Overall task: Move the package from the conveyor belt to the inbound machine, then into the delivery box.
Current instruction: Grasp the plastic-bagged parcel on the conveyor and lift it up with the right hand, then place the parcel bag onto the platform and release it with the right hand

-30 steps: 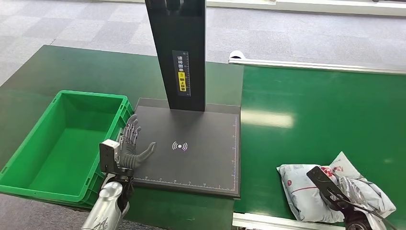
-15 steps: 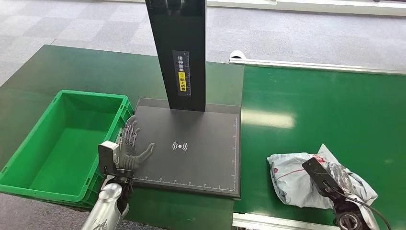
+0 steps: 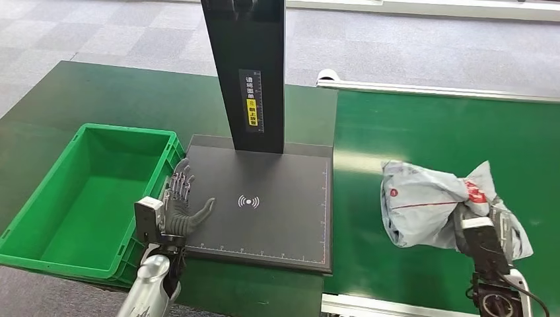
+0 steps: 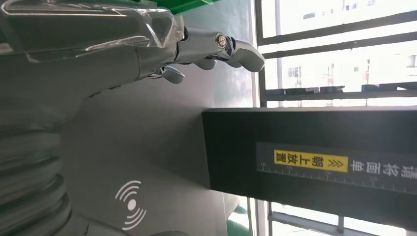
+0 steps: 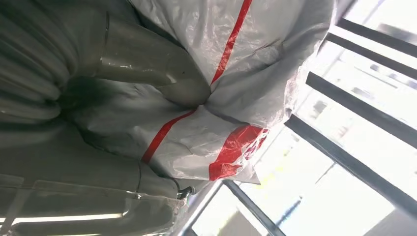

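Observation:
When I carry the package [image 3: 420, 206] with my left gripper, it should bunch up with its ends drooping: its loose corner [image 3: 522, 242] flops past my right gripper.
The package [image 3: 429, 205], a crumpled grey-white plastic mailer with red markings, hangs lifted above the green conveyor belt [image 3: 422, 132] at the right. My right hand [image 3: 485, 228] grips it from below; its thumb [image 5: 152, 69] presses into the bag [image 5: 236, 98] in the right wrist view. The inbound machine's black scanning plate [image 3: 277, 218] with a white wireless symbol lies in the middle, under a black upright column [image 3: 247, 72]. My left hand [image 3: 181, 205] hovers open, fingers [image 4: 216, 46] spread, over the plate's left edge. The green delivery box [image 3: 46, 211] stands empty at the left.
The conveyor's metal rail [image 3: 436, 89] runs along its far side. A dark green table [image 3: 132, 99] carries the box and the plate. Grey carpet floor [image 3: 99, 33] lies beyond.
My right hand has lifted the package off the belt and raised it, turning it up toward the camera. The left hand has stayed over the plate's left edge.

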